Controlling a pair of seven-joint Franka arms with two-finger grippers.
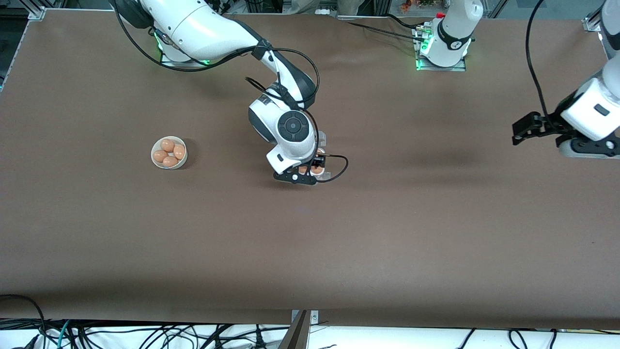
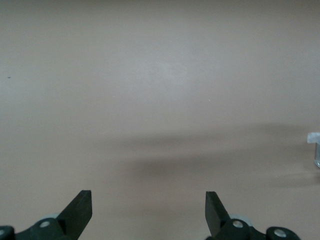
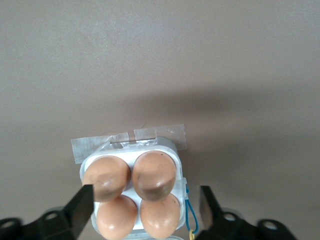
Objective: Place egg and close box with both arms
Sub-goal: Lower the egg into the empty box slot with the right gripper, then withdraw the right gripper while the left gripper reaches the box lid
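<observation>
The clear lid (image 1: 322, 139) is open across from the tape (image 1: 323, 175). The lid will swing over the eggs and stay shut when I push it down.
The box (image 3: 170, 148) is a small pale tray held to the table by clear tape. Each of its round cells holds an orange-brown egg (image 3: 155, 175), and I cannot tell which went in last. Its clear lid is open; only an edge shows. My right gripper (image 3: 146, 194) hangs open just above the box, one finger on each side and touching no egg. In the front view the right hand (image 1: 310, 170) covers most of the box (image 1: 320, 173) at mid-table. My left gripper (image 1: 520, 131) is open and empty, waiting over bare table at the left arm's end (image 2: 148, 197).
A round white bowl (image 1: 153, 160) with several more eggs stands toward the right arm's end of the table. A black cable loops beside the box (image 1: 339, 167). A small clear thing (image 2: 315, 150) shows at the edge of the left wrist view.
</observation>
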